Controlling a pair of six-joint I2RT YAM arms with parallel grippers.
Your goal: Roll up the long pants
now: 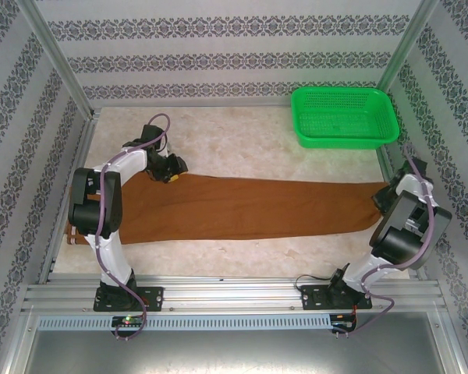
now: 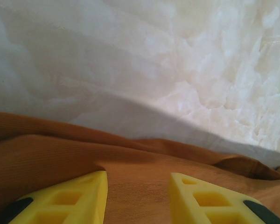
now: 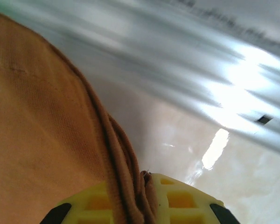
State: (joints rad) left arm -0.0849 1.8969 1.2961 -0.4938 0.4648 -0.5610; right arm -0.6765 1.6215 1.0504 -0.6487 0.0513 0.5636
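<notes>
The pants lie flat from the pinched hem (image 1: 376, 207) to the waist, so my right gripper should keep folding the hem over and let go near the waist (image 1: 78, 229).
The long pants (image 1: 249, 207) lie flat across the table, rust-brown, folded into one long strip from left to right. My left gripper (image 1: 169, 173) hovers over the strip's far edge near the left end; the left wrist view shows its yellow fingers (image 2: 79, 198) apart, open, with cloth (image 2: 140, 182) lying under them. At the strip's right end my right gripper (image 1: 384, 196) is shut on the pants; in the right wrist view the bunched hem (image 3: 130, 196) is pinched between the yellow fingers (image 3: 186, 200).
A green plastic basket (image 1: 344, 116) stands at the back right of the table. Patterned walls and metal frame posts enclose the pale marbled tabletop (image 1: 242, 140). The near rail (image 1: 234, 296) carries both arm bases.
</notes>
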